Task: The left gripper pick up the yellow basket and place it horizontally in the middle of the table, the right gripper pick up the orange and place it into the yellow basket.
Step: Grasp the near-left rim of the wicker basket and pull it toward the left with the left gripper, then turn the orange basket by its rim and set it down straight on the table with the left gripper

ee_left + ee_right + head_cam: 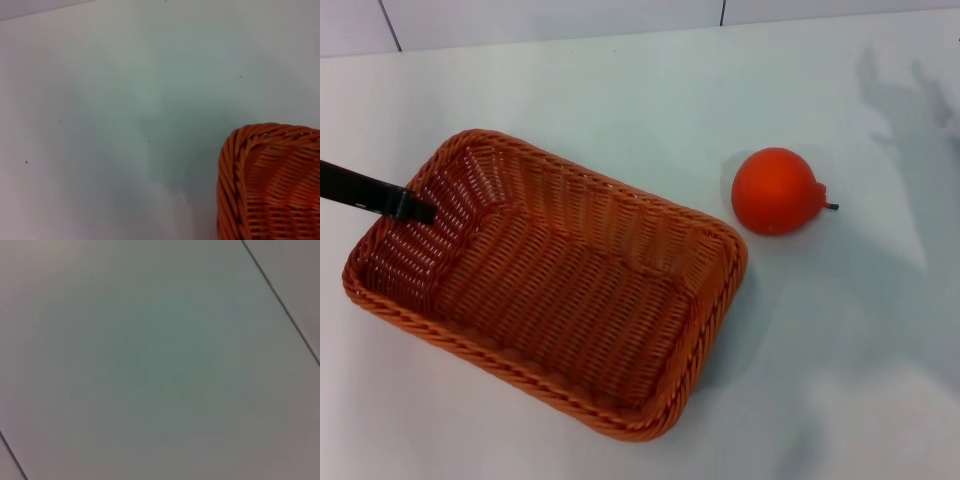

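Next, my left gripper picks up the orange basket [560, 288] by its end rim [380, 233] and turns it straight before putting it down, because it lies at a slant across the table.
The orange basket [552, 283], an orange-brown woven wicker one, lies at an angle on the white table [620, 90], left of the middle, and holds nothing. One corner of it shows in the left wrist view [270, 185]. My left gripper [412, 208] reaches in from the left edge, a slim black piece whose tip lies at the inner side of the basket's left rim. The orange [777, 191] rests on the table to the right of the basket, apart from it, with its stem pointing right. My right gripper is out of view.
A shadow [910, 120] falls on the table at the far right, beyond the orange. Wall panels [550, 18] line the table's far edge. The right wrist view shows only a plain pale surface [150, 365] with dark seams.
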Controlling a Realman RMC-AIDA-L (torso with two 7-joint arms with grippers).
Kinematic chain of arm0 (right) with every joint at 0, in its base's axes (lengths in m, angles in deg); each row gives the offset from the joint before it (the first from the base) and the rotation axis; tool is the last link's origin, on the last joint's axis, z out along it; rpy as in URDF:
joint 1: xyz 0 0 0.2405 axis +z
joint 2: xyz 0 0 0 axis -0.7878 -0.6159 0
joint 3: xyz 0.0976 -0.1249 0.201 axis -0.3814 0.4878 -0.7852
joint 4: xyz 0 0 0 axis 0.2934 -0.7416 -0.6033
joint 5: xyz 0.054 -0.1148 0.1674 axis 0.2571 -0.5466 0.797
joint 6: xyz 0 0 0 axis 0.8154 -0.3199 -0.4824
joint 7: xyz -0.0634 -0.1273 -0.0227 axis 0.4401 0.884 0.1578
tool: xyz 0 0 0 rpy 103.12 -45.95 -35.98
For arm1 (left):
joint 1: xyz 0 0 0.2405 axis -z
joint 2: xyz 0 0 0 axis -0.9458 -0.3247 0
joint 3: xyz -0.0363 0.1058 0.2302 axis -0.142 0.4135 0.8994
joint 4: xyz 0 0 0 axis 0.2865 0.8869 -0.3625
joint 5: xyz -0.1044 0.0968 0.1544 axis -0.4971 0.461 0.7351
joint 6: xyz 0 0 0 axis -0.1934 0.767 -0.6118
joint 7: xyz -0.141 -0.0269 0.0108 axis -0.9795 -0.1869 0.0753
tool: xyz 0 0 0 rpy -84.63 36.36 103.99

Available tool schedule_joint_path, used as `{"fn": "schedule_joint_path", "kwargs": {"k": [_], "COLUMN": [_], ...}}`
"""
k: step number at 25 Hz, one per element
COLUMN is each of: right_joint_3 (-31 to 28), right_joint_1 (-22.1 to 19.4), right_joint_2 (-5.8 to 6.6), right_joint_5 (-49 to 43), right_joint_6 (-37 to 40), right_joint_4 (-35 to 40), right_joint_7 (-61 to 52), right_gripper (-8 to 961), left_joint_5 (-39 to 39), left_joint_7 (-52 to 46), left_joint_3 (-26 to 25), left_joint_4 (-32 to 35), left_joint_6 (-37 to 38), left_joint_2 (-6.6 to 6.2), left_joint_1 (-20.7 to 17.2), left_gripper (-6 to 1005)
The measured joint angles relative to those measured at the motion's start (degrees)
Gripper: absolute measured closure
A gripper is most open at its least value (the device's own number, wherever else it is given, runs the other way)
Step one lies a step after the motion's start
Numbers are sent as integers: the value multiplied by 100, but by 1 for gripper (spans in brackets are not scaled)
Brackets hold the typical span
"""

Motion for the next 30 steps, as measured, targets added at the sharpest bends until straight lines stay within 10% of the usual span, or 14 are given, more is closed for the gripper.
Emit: {"fn": "schedule_joint_path", "kwargs": {"k": [15,30], "right_joint_3": [-10,-10], "right_joint_1": [19,89], "right_joint_2": [9,9], "right_joint_5": [0,0], "right_joint_6": [0,-159], "right_joint_4": [8,59], "right_joint_7": [0,0], "right_gripper": [280,278], "left_joint_5": [-1952,-3148], "left_joint_7": [-12,2], "left_joint_3": [-1338,-1970], "left_joint_4": [295,-335], "left_joint_6": [476,-401], "left_joint_2": [-109,79], "left_joint_1": [-348,-1276], "left_gripper": [829,828]}}
